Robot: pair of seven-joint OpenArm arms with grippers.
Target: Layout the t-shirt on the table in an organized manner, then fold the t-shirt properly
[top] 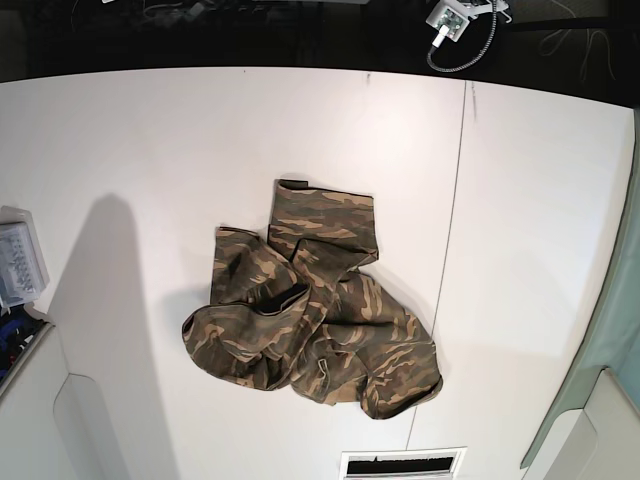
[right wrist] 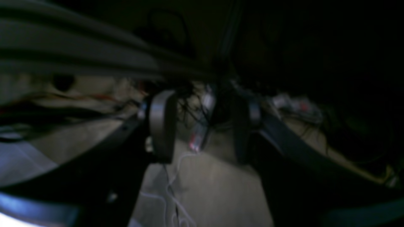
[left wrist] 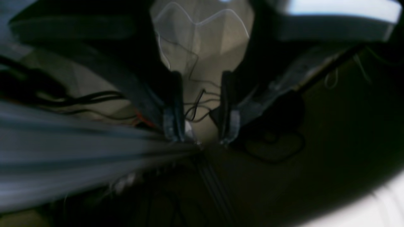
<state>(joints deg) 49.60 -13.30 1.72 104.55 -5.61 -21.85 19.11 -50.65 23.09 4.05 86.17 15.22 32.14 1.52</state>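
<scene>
I can see that the fold beside the t-shirt's dark opening [top: 282, 299] is uncovered and my right gripper is open. I should therefore keep reaching until the gripper's fingers close on that fold [top: 281, 262].
The camouflage t-shirt [top: 310, 315] lies crumpled in a heap near the middle of the white table [top: 150, 150], its dark collar lining showing at the heap's left. Neither gripper appears in the base view; only small arm parts show at its top edge. In the left wrist view my left gripper [left wrist: 201, 137] is open with nothing between its fingers, over blurred dark cables and floor. In the right wrist view my right gripper [right wrist: 206, 97] is also open and empty, above a dim clutter of wires. No t-shirt shows in either wrist view.
A thin dark seam [top: 455, 200] crosses the table right of the shirt. A small white box with a coiled cable [top: 450, 18] sits beyond the far edge. A clear plastic box [top: 20, 265] is at the left edge, a slotted vent [top: 403, 465] at the front.
</scene>
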